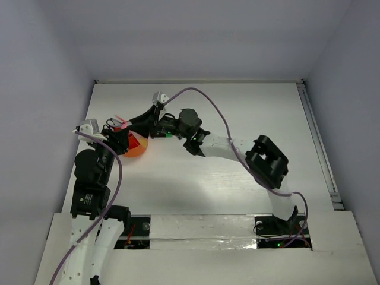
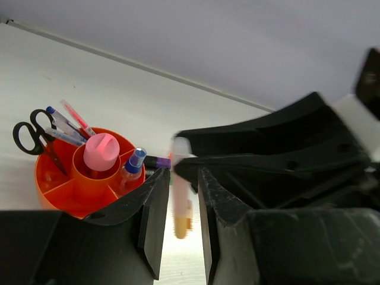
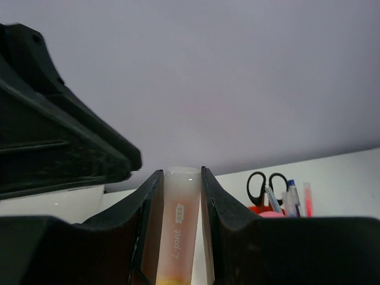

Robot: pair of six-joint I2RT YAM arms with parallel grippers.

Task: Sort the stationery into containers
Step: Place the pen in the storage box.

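The marker is hanging upright with its yellow end down, and the orange holder's near compartment is open. My right gripper carries on going there until the marker is inside.
My right gripper is shut on a marker with a frosted cap and a yellow end. In the left wrist view that marker hangs, blurred, in the gap between my left gripper's fingers without clearly touching either pad. The left gripper is open. The orange holder stands just left of it and holds black-handled scissors, thin pens, a pink-capped bottle and a blue-capped bottle. A purple-tipped highlighter shows behind the left finger. From above, both grippers meet by the holder.
The white table ends in a back wall and side walls. A metal rail runs along its right edge. The right arm stretches across the middle from the near right.
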